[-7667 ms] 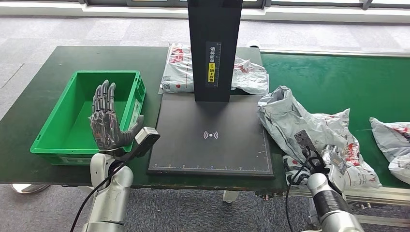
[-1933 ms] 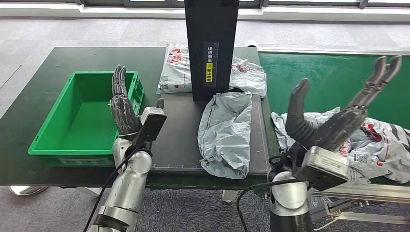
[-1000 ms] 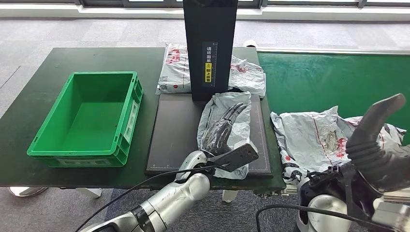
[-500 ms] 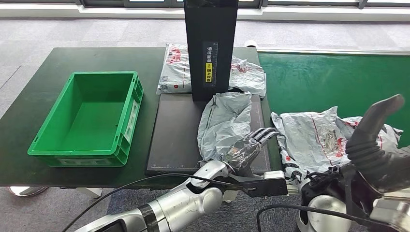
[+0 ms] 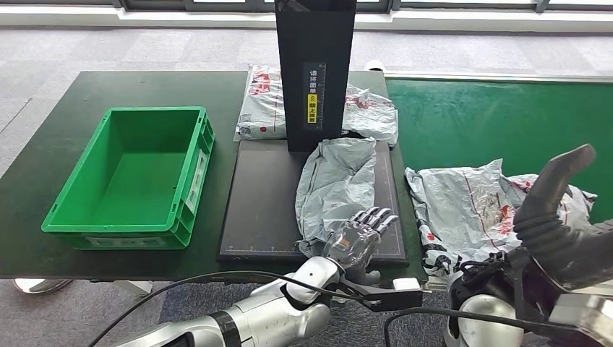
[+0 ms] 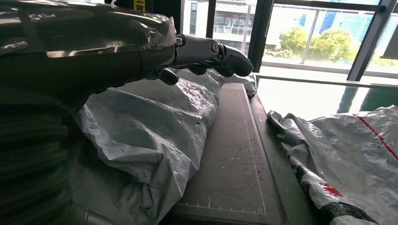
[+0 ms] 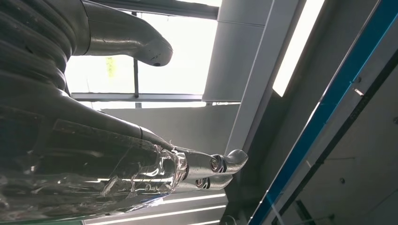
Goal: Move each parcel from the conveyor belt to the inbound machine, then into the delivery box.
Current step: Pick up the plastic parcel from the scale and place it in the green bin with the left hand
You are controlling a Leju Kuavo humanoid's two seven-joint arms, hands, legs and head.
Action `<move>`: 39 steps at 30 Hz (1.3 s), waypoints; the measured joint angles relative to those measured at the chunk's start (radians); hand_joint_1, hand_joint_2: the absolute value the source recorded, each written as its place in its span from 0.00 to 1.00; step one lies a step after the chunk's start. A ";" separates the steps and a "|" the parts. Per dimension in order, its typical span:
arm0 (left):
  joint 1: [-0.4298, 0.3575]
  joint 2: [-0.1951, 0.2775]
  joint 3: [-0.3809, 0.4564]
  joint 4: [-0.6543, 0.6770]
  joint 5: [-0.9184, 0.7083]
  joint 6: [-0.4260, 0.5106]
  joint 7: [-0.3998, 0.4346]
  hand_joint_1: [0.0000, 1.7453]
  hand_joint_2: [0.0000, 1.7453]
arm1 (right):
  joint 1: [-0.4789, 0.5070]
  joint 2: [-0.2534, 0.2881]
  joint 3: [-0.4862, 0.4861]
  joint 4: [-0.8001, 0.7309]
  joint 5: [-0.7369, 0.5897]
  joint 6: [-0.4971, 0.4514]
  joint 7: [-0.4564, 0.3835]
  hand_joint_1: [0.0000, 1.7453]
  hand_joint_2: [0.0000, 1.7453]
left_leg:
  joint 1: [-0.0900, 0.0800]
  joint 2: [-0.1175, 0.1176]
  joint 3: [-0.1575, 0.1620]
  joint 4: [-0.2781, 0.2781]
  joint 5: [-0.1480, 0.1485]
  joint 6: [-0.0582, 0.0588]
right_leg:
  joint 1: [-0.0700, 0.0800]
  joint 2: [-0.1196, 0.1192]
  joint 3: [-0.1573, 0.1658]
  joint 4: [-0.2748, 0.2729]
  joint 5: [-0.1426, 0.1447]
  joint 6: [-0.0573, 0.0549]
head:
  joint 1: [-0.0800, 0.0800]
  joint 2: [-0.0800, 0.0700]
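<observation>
My left gripper is going to lift the crumpled grey parcel (image 5: 338, 177), which will then bunch up and fold in it, because loose, creased wrapping (image 5: 312, 236) shows at the parcel's near end.
A crumpled grey parcel (image 5: 336, 184) lies on the black plate (image 5: 264, 195) of the inbound machine, in front of its dark column (image 5: 316, 72). My left hand (image 5: 359, 238) hovers at the parcel's near end, fingers spread and holding nothing. In the left wrist view the left hand's fingers (image 6: 206, 49) stretch out just above the parcel (image 6: 155, 122). My right hand (image 5: 560, 217) is raised close to the camera over the conveyor's near edge and is empty, its fingers (image 7: 225, 164) apart. The green delivery box (image 5: 72, 220) stands empty at the left.
More grey parcels with red print (image 5: 470, 206) lie on the green conveyor belt (image 5: 491, 116) at the right. Two others (image 5: 262, 101) lie behind the machine's column. One conveyor parcel (image 6: 347, 154) lies just beside the plate's edge.
The parcel went from the conveyor onto the plate. My left hand swung from beside the green box over to the parcel, then drew back toward its near end. My right hand pulled away, raised.
</observation>
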 joint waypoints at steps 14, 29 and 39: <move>-0.017 0.000 -0.022 0.060 0.029 0.042 0.078 0.00 1.00 | 0.016 -0.001 0.000 0.000 -0.024 0.000 -0.020 0.00 1.00 | 0.000 0.000 0.000 0.000 0.000 0.000 | 0.000 0.000 0.000 0.000 0.000 0.000 | 0.000 0.000; -0.036 0.001 -0.024 0.139 0.028 0.091 0.110 0.00 1.00 | 0.021 -0.002 0.000 0.024 -0.058 0.000 -0.048 0.00 1.00 | 0.000 0.000 0.000 0.000 0.000 0.000 | 0.000 0.000 0.000 0.000 0.000 0.000 | 0.000 0.000; -0.045 0.001 -0.024 0.184 0.020 0.111 0.123 1.00 1.00 | 0.019 -0.002 0.000 0.067 -0.067 0.001 -0.050 0.00 1.00 | 0.000 0.000 0.000 0.000 0.000 0.000 | 0.000 0.000 0.000 0.000 0.000 0.000 | 0.000 0.000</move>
